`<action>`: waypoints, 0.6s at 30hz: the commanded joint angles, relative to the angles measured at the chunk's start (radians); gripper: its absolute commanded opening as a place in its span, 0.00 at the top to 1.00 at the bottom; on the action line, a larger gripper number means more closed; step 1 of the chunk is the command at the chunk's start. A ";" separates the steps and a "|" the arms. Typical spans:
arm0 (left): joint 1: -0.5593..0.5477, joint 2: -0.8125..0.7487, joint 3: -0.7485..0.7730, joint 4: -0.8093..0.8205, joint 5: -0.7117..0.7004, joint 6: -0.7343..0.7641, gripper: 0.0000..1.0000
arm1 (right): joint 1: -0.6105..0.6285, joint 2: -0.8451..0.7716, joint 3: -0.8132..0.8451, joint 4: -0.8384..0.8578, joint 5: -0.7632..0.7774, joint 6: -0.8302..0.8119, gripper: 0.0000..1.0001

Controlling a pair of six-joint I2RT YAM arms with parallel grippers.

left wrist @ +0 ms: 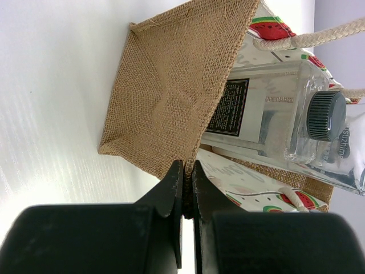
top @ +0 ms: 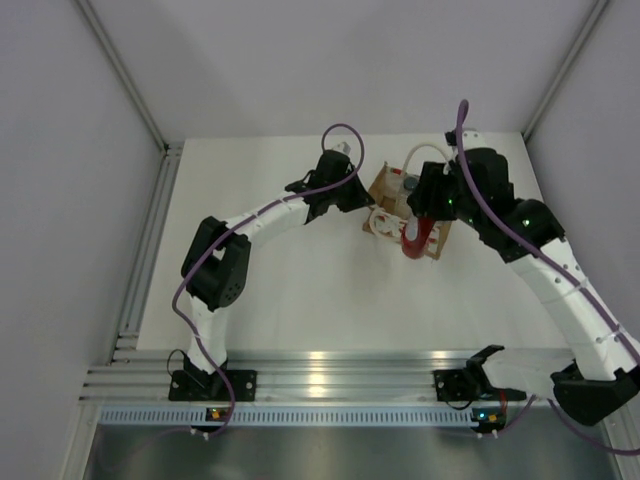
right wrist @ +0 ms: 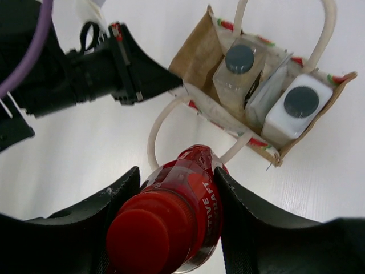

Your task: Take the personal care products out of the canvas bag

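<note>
The red bottle is clear of the bag's near rim [right wrist: 258, 142], so the robot's right gripper keeps going toward the open white tabletop [top: 360, 298] and lets go once the bottle's base stands there.
The canvas bag [top: 392, 196] stands at the back middle of the table, also in the left wrist view [left wrist: 165, 91] and the right wrist view [right wrist: 199, 54]. My left gripper [left wrist: 186, 171] is shut on the bag's rim at its left corner. My right gripper [right wrist: 177, 200] is shut on the red bottle [right wrist: 171, 217], held outside the bag at its near side [top: 415, 240]. Two whitish bottles with dark grey caps [right wrist: 239, 65] [right wrist: 296, 108] and a slim grey packet [right wrist: 268, 85] between them stand inside the bag.
The bag's cream rope handles [right wrist: 165, 123] loop out over the table beside the red bottle. Grey walls and an aluminium rail [top: 150, 240] bound the white table.
</note>
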State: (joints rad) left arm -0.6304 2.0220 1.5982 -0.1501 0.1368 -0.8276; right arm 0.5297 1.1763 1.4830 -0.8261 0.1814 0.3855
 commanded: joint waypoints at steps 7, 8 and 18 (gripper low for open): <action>0.015 -0.052 0.012 0.021 -0.031 0.018 1.00 | 0.044 -0.194 -0.288 0.275 -0.161 0.050 1.00; 0.017 -0.054 0.012 0.021 -0.029 0.016 1.00 | 0.071 -0.205 -0.338 0.300 -0.154 0.050 1.00; 0.017 -0.046 0.026 0.021 -0.023 0.015 1.00 | 0.343 -0.210 -0.579 0.617 0.024 -0.002 1.00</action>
State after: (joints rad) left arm -0.6304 2.0224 1.5986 -0.1501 0.1406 -0.8276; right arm 0.8013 1.0031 0.9108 -0.5171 0.1448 0.4068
